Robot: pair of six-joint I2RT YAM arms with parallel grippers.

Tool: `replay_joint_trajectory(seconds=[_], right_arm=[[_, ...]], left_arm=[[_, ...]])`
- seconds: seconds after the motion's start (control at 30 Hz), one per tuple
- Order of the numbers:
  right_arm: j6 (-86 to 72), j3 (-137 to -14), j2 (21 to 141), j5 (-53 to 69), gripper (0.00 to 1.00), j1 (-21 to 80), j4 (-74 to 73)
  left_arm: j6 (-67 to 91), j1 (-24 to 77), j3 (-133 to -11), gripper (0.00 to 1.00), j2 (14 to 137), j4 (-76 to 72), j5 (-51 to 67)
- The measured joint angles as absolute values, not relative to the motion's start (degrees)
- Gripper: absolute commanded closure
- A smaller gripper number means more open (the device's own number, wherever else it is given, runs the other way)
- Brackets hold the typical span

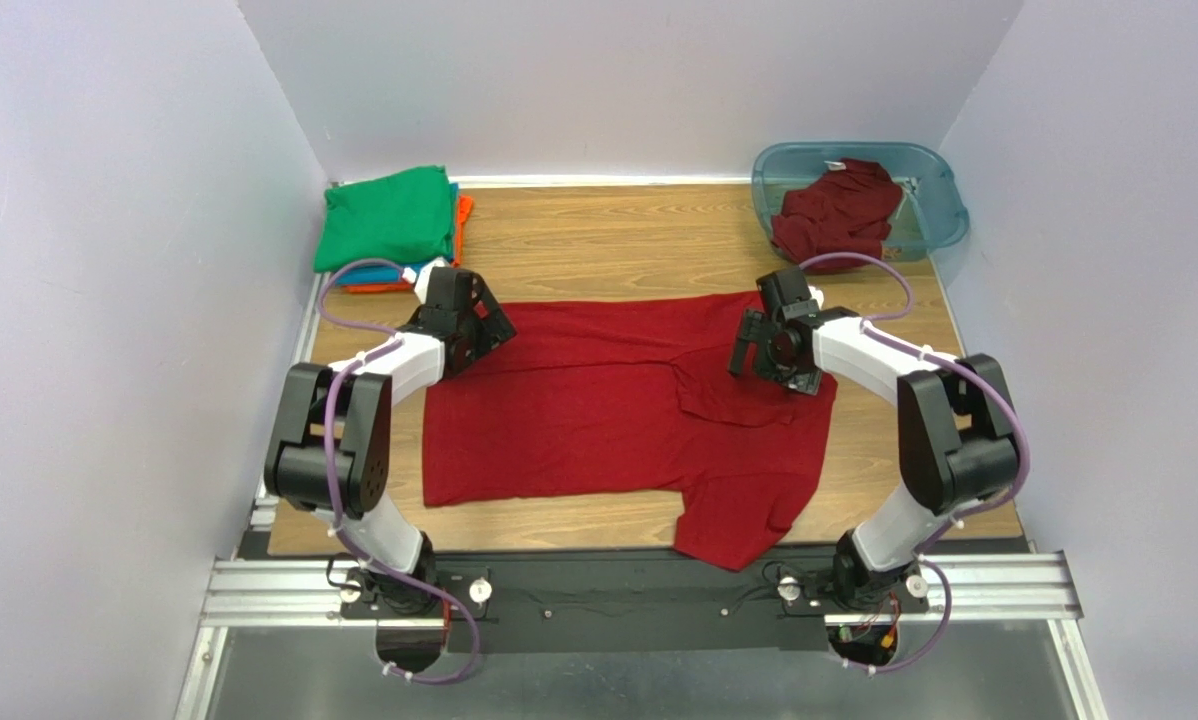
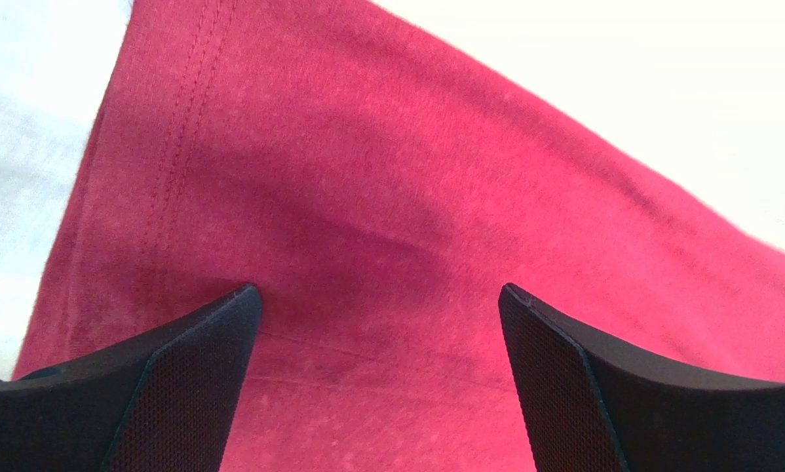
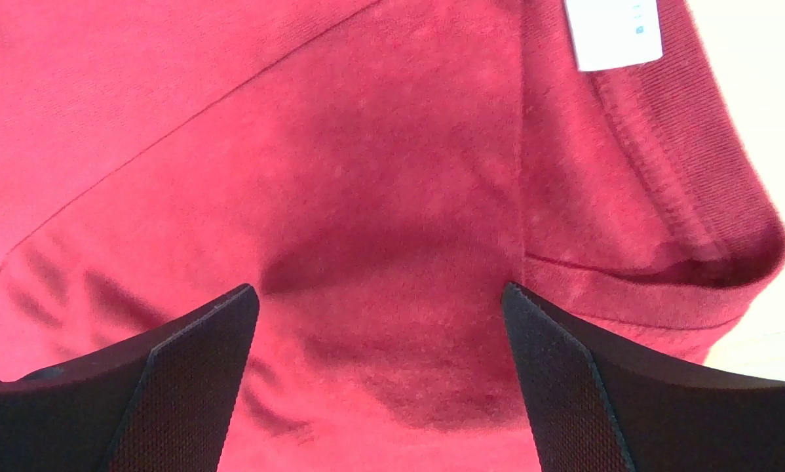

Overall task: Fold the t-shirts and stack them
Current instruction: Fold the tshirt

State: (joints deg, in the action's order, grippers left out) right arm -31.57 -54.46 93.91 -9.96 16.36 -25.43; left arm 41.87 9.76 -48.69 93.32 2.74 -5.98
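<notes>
The near sleeve is hanging over the front edge, so the robot's grippers should push the dark red t-shirt farther back before the left gripper grabs the near hem corner.
A dark red t-shirt [image 1: 605, 405] lies spread flat across the middle of the table, one sleeve hanging toward the front edge. My left gripper [image 1: 478, 333] hovers over its far left hem corner, jaws wide open with only cloth [image 2: 367, 226] below them. My right gripper [image 1: 751, 348] hangs over the collar area at the far right, also open, with the collar and its white label [image 3: 613, 29] just beyond the fingers. A folded green t-shirt [image 1: 387, 218] tops a stack at the far left, orange [image 1: 464, 218] and blue edges showing beneath. Another dark red t-shirt [image 1: 838, 210] lies crumpled in the tub.
The translucent teal tub [image 1: 936, 188] stands at the far right corner. White walls enclose the table on the left, back and right. Bare wood [image 1: 620, 240] shows between the stack and the tub. A metal rail [image 1: 635, 585] runs along the near edge.
</notes>
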Motion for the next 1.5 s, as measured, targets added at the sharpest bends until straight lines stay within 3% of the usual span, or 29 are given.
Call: replay_joint_trajectory(seconds=[0.87,1.07,1.3,1.5], right_arm=[[-32.73,-60.27,99.53,-12.75,0.00,10.17,-24.43],[-31.90,-60.49,90.94,-10.74,0.00,10.02,-27.51],[-31.42,-56.82,75.24,-8.05,0.00,10.02,-28.58],[-30.98,-52.49,73.06,-6.33,0.00,10.02,-30.04]], left_arm=[[39.13,10.90,-65.45,0.02,105.67,6.61,-6.33],[39.20,11.33,-61.67,0.02,94.02,10.33,-8.43],[42.85,14.37,-46.24,0.02,73.30,11.09,-9.87],[51.68,25.78,-31.73,0.02,61.73,17.65,-10.70]])
